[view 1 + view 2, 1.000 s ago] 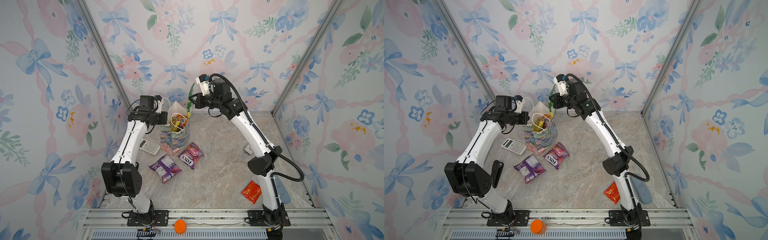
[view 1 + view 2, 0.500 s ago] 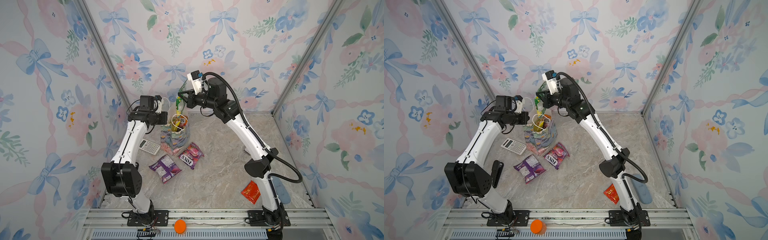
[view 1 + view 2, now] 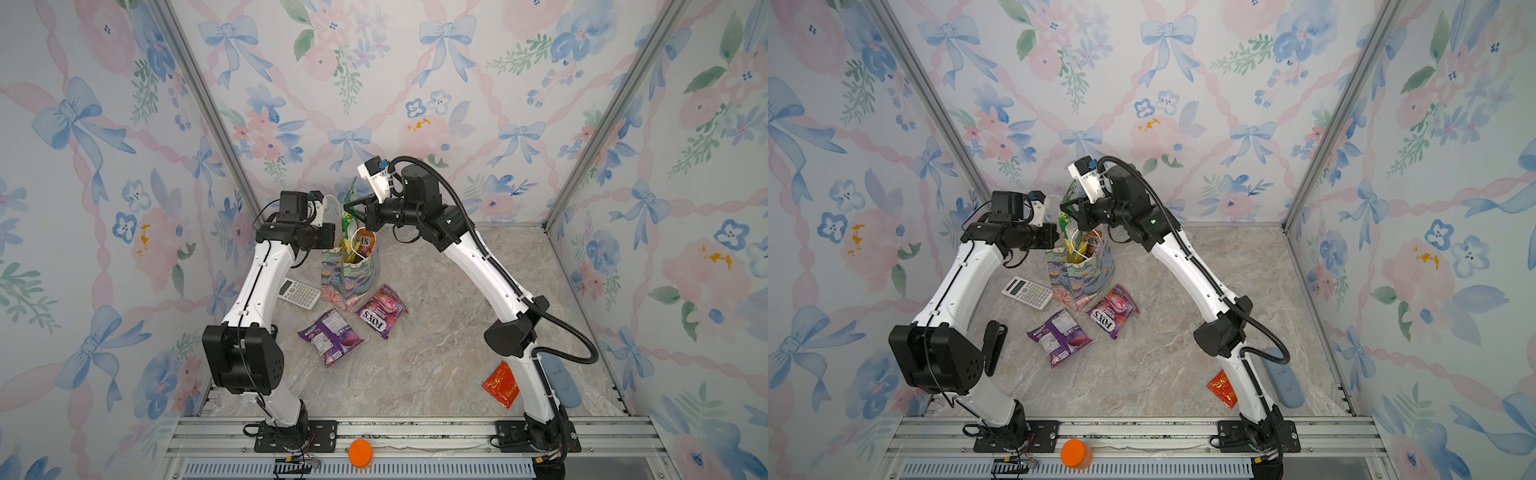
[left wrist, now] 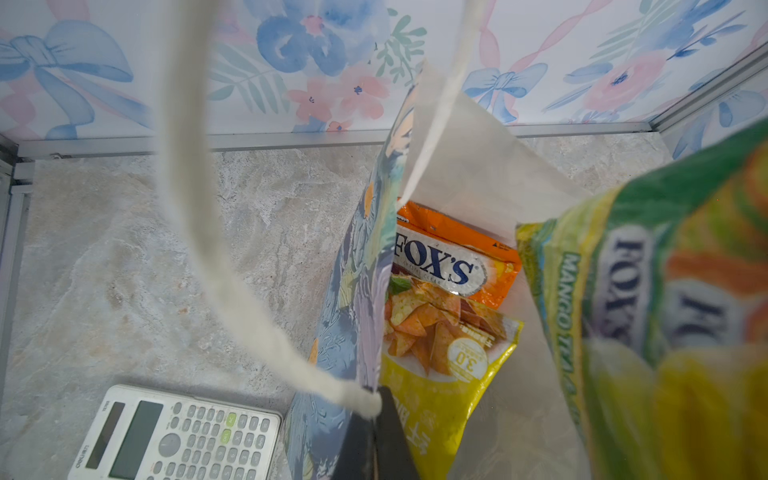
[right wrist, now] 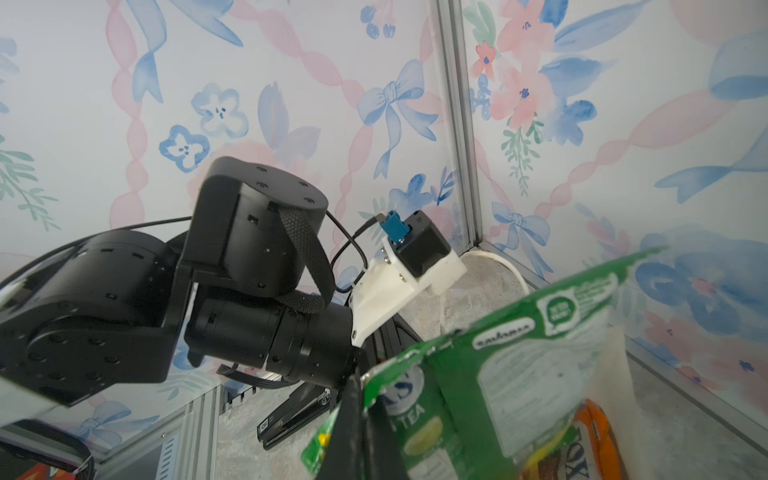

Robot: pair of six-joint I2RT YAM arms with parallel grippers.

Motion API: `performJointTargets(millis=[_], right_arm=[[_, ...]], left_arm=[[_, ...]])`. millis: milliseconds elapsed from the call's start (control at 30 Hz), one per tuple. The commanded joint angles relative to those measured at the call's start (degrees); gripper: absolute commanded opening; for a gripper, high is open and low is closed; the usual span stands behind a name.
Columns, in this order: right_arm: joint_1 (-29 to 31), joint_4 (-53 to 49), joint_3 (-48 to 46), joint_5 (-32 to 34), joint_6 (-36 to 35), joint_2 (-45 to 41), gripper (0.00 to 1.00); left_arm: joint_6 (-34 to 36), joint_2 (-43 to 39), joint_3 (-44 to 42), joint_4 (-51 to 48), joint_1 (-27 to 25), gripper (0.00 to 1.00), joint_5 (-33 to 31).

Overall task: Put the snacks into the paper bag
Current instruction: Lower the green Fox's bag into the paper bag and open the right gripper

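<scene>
The green-yellow FOX'S packet (image 3: 347, 227) hangs over the bag's opening that my left gripper holds open. My right gripper should continue to lower it and release it inside the bag (image 3: 357, 249).
The flowered paper bag (image 3: 351, 276) (image 3: 1080, 276) stands upright at the back of the table. My left gripper (image 4: 376, 419) (image 3: 331, 235) is shut on its rim by a white cord handle (image 4: 195, 199). My right gripper (image 5: 365, 411) (image 3: 354, 205) is shut on the top edge of a green-yellow FOX'S packet (image 3: 348, 216) (image 4: 665, 332) (image 5: 519, 374), which hangs over the bag's mouth. An orange FOX'S packet (image 4: 453, 257) and a yellow chips packet (image 4: 440, 365) lie inside. A pink FOX'S packet (image 3: 382, 311), a purple packet (image 3: 332, 336) and a red sachet (image 3: 500, 384) lie on the table.
A grey-white calculator (image 3: 299, 293) (image 4: 178, 436) lies just left of the bag, under my left arm. An orange round object (image 3: 360, 453) sits on the front rail. Flowered walls close in the back and both sides.
My right gripper has swung left and slightly up with the green-yellow packet, from behind the bag to over its mouth. My left arm has held still on the bag.
</scene>
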Motion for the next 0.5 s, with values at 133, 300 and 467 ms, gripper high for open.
performJointTargets(millis=[133, 300, 467], right_arm=[[0.1, -2.0, -0.1, -4.2, -2.4, 0.6, 0.00], [0.1, -1.9, -0.1, -5.1, -1.9, 1.9, 0.00], [-0.4, -1.3, -0.1, -5.0, -1.7, 2.7, 0.00]], left_arm=[[-0.4, -1.1, -0.6, -1.0, 0.2, 0.00, 1.0], [-0.4, -1.0, -0.7, -1.0, 0.2, 0.00, 0.9], [-0.3, -1.0, -0.7, -1.0, 0.3, 0.00, 1.0]])
